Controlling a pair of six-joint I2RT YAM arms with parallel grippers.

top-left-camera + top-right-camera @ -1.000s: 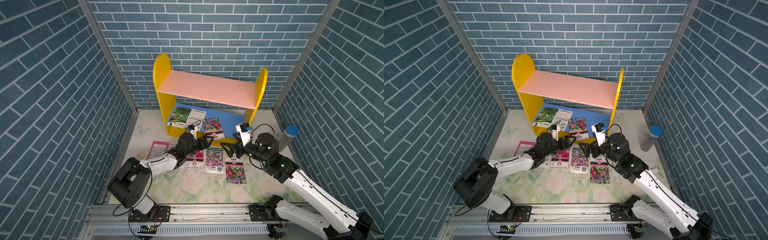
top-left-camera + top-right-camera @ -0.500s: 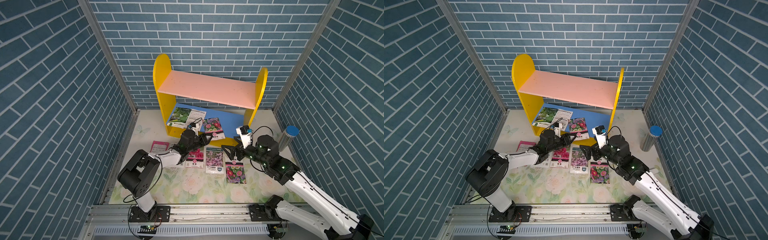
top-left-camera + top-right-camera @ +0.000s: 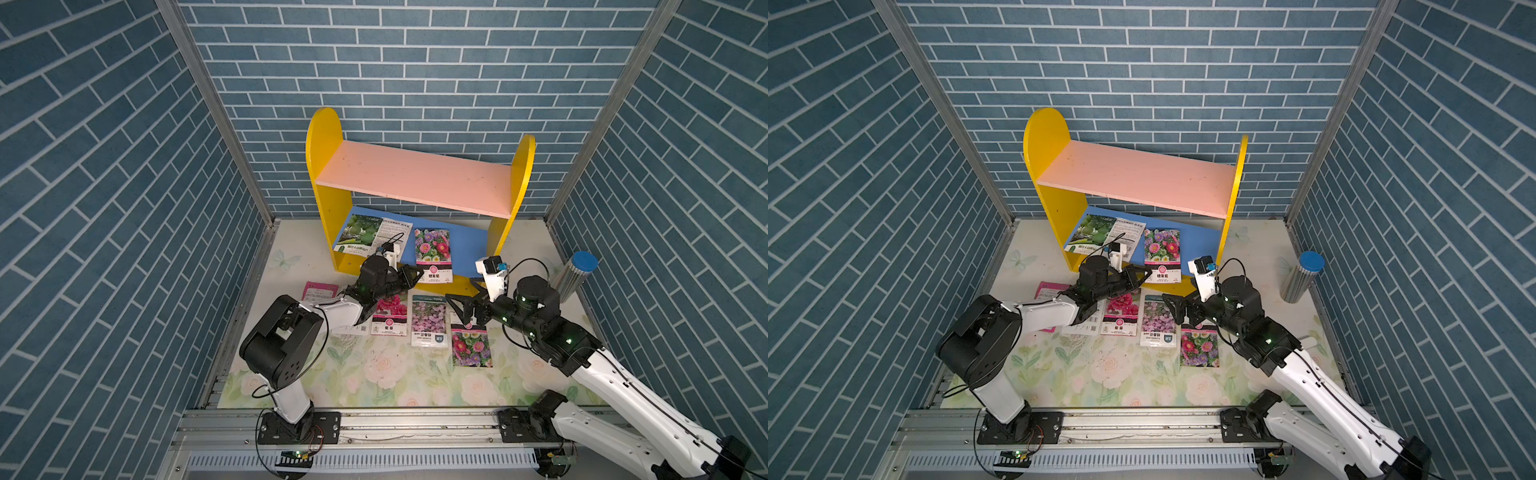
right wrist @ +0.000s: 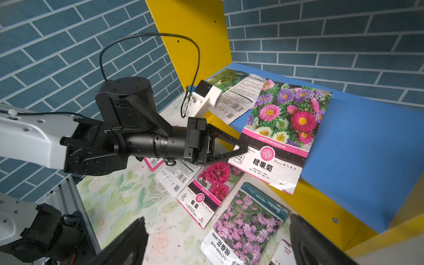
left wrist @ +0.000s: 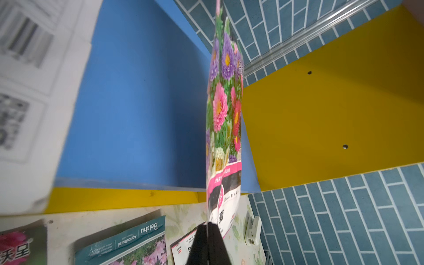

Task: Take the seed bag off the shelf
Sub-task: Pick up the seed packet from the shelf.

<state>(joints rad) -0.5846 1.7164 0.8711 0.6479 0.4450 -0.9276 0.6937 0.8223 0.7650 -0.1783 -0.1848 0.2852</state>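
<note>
I can see my left gripper on the flower bag's near corner [image 3: 421,281] above other bags, so my right gripper should take the bag's opposite edge [image 3: 450,264] and carry it to clear mat.
The shelf [image 3: 415,178] stands at the back, with yellow sides, a pink upper board and a blue lower board [image 3: 469,245]. Above the lower board a flower-printed seed bag [image 3: 432,253] [image 3: 1162,253] [image 4: 284,124] is held up, its near end reaching out over the front edge. My left gripper [image 3: 419,272] [image 3: 1148,272] [image 4: 244,148] is shut on that bag's near left corner; the left wrist view shows the bag [image 5: 226,103] edge-on, running out from the closed jaws [image 5: 207,226]. My right gripper [image 3: 457,309] [image 4: 216,220] hovers open above the floor in front of the shelf, holding nothing.
A green melon bag [image 3: 365,235] lies on the blue board, left of the flower bag. Several seed bags lie on the floral mat, among them a hollyhock bag [image 3: 388,316] and a cosmos bag [image 3: 428,320]. A ribbed silver cylinder with a blue cap [image 3: 575,276] stands by the right wall.
My left gripper has reached forward to the shelf's front edge and closed on the flower bag's corner. The right arm has barely moved and stays open.
</note>
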